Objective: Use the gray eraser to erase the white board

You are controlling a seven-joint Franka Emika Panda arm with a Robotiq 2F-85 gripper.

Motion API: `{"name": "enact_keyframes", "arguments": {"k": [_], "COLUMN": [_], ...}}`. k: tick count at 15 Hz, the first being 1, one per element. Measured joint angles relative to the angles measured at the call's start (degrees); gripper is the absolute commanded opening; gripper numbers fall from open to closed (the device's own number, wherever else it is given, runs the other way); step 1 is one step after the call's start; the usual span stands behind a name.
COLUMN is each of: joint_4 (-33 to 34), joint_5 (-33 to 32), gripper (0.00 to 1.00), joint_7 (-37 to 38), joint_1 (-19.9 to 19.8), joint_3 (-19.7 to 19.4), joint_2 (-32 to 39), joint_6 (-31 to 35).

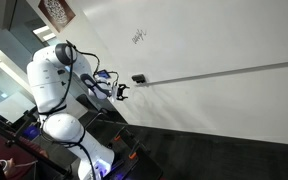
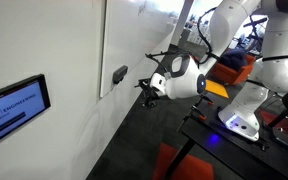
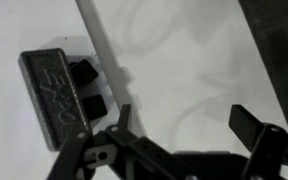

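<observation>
The gray eraser (image 3: 58,98) lies at a slant outside the open fingers of the robot's gripper, so the gripper should turn and move over until the fingers line up with the eraser (image 2: 120,75) before it moves in.
The gray eraser (image 1: 139,78) is a small dark block sitting on the thin gray rail of the white board (image 1: 214,100). It also shows in an exterior view (image 2: 119,74) and in the wrist view (image 3: 52,95), at the left beside the rail. A small dark scribble (image 1: 139,37) is on the board above the eraser. My gripper (image 1: 122,92) is open and empty, a short way from the eraser and off the board; it shows in an exterior view (image 2: 144,89) and in the wrist view (image 3: 184,120), with bare wall between the fingers.
The gray rail (image 3: 102,50) runs across the board. A wall screen (image 2: 14,108) hangs beside the board. The dark floor (image 2: 134,140) lies below, and an orange object (image 2: 179,160) stands near the robot's base.
</observation>
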Motion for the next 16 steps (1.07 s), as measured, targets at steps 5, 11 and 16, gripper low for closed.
{"name": "enact_keyframes", "arguments": {"k": [5,11,16], "joint_4": [-0.28,-2.71,-2.76], "joint_5": [-25.85,-39.24,-34.97], "gripper": [1.00,1.00,1.00], "joint_7": [16.27,26.84,26.84], "joint_1": [1.14,0.99,1.24], "joint_3": [-0.98,-3.36,-3.57], "joint_2": [2.14,7.87,10.17], "joint_6": [-3.21,-22.95,-29.77]}}
